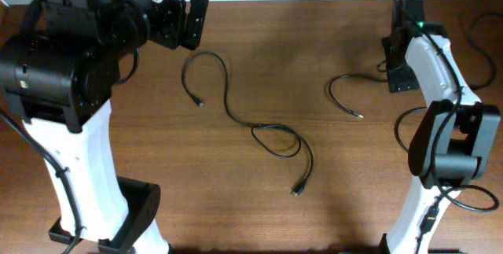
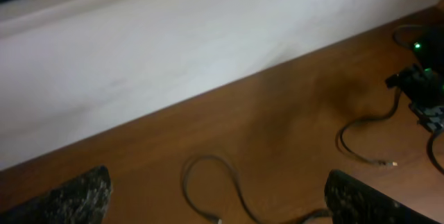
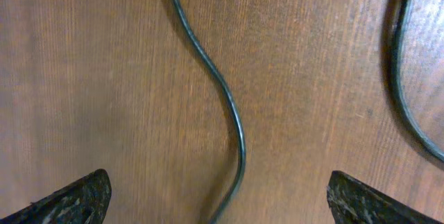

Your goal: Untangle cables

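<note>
The short cable has a rounded bend (image 2: 340, 136) ahead of its free plug, so I expect the plug end (image 2: 387, 163) to drag along, still curved, when I carry the cable.
A long thin black cable (image 1: 236, 116) lies mid-table. It runs from a plug (image 1: 200, 103) up round a bend, through a loop (image 1: 277, 141), to a second plug (image 1: 297, 191). A shorter cable (image 1: 336, 89) curves at the right and ends in a plug (image 1: 360, 115). My left gripper (image 1: 195, 23) hangs open at the back left, above and apart from the long cable (image 2: 208, 175). My right gripper (image 1: 395, 67) stands open low over the short cable's far end. That cable (image 3: 232, 113) runs between its fingers (image 3: 76, 200) without touching them.
A white wall (image 2: 173, 50) borders the table's far edge. A thicker dark cord (image 3: 401, 92) lies beside my right gripper. The arm's own wiring (image 1: 481, 38) loops at the far right. My right arm (image 2: 424, 82), green light on, shows in the left wrist view.
</note>
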Motion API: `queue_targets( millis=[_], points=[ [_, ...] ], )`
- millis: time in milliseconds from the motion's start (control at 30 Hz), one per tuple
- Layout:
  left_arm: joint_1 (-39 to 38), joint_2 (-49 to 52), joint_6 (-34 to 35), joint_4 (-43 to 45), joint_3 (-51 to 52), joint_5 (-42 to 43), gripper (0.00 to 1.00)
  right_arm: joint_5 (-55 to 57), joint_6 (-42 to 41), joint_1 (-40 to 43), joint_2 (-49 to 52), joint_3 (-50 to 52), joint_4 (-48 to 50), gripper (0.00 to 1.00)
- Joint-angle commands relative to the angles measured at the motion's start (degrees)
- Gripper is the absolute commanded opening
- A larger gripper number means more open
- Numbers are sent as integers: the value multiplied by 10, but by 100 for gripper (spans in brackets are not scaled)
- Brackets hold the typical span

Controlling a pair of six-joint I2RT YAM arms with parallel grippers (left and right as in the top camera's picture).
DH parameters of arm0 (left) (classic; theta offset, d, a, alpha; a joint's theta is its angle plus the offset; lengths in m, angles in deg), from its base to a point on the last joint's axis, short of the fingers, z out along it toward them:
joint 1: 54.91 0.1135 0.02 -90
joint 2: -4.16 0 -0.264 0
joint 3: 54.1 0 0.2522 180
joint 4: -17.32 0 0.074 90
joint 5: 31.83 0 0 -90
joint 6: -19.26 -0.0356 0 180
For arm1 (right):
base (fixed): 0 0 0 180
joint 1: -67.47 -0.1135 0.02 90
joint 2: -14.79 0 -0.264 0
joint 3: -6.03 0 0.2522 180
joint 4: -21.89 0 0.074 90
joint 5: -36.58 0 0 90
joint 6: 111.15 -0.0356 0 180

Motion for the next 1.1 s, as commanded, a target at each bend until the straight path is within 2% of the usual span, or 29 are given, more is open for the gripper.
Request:
queue_targets(
  millis=[0, 67, 133, 167, 200, 233, 433, 667, 700, 733, 767, 800, 1067],
  points=[
    [3, -4, -7, -20, -1, -3, 99, 28, -18, 12, 1, 53, 43, 99],
    [3, -4, -6, -30, -1, -2, 99, 36, -18, 16, 5, 73, 65, 100],
    [3, -4, -6, -38, -1, -2, 99, 37, -35, 21, 13, 90, 87, 92],
    [3, -4, -6, -40, -1, -2, 99, 36, -48, 24, 17, 92, 94, 92],
    [3, -4, -7, -41, -1, -2, 99, 36, -52, 27, 26, 92, 109, 92],
    [3, -4, -6, -41, -1, -2, 99, 30, -52, 33, 34, 92, 132, 98],
    [2, -4, -6, -45, -1, -2, 99, -35, -56, 52, 48, 92, 207, 99],
    [2, -4, -6, -64, -1, -2, 99, -29, -62, 46, 92, 92, 202, 100],
    [2, -4, -6, -66, -1, -2, 99, -29, -62, 45, 100, 92, 197, 90],
    [2, -4, -6, -68, -1, -2, 99, -29, -62, 44, 108, 92, 193, 68],
    [2, -4, -6, -68, -1, -2, 99, -30, -63, 41, 119, 92, 186, 29],
    [2, -4, -6, -68, -1, -2, 99, -34, -63, 39, 124, 92, 186, 4],
    [2, -4, -6, -68, -1, -2, 99, -43, -62, 32, 129, 90, 120, 4]
  ],
)
